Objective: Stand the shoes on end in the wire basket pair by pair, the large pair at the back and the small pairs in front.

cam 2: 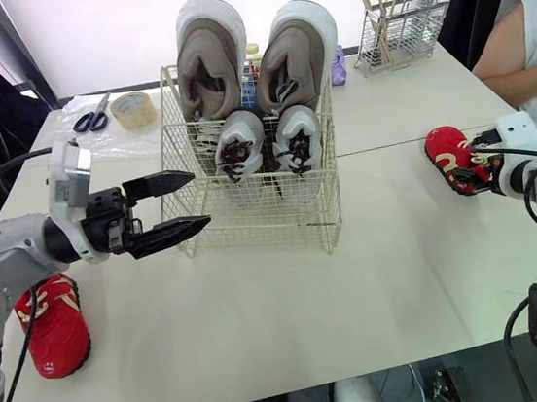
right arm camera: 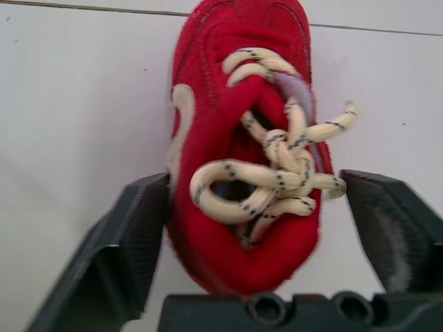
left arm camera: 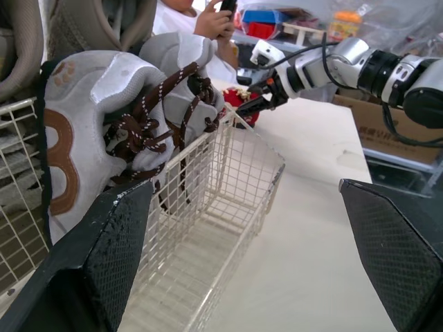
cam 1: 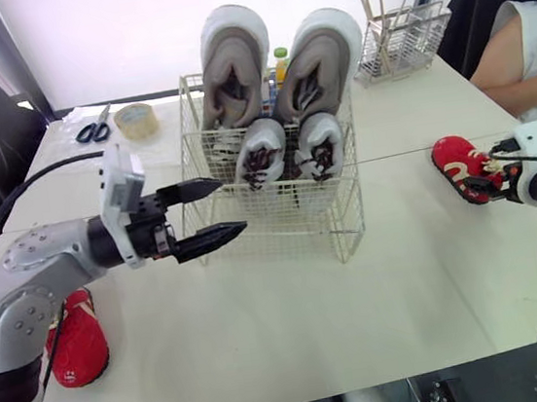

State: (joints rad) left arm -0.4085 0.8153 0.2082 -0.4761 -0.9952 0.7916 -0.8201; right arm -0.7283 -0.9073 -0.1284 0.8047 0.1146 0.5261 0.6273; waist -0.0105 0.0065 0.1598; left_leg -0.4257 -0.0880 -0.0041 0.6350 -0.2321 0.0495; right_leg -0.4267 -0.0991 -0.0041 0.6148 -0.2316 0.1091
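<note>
The cream laces [right arm camera: 282, 169] will hang down toward the front of the basket when the robot stands the red shoe on end, because loose ends [right arm camera: 338, 124] stick out of the knot.
A white wire basket [cam 1: 341, 214] stands mid-table. Two large grey-tan shoes [cam 1: 232, 63] stand on end at its back, with two small grey shoes [cam 1: 260, 151] upright just in front of them. The front strip of the basket holds nothing. My left gripper [cam 1: 232, 204] hovers open at the basket's left front corner, with nothing in it. One red shoe [right arm camera: 242, 173] with cream laces lies on the table at the right. My right gripper [right arm camera: 256, 183] is open and straddles it, one finger on each side. A second red shoe [cam 1: 78, 340] lies near the left front edge.
Scissors [cam 1: 93, 131] and a tape roll [cam 1: 137, 119] lie at the back left. A wire rack with sticks [cam 1: 400, 38] stands at the back right. A seated person [cam 1: 523, 42] is at the right edge. A bottle [cam 1: 281, 60] stands behind the basket.
</note>
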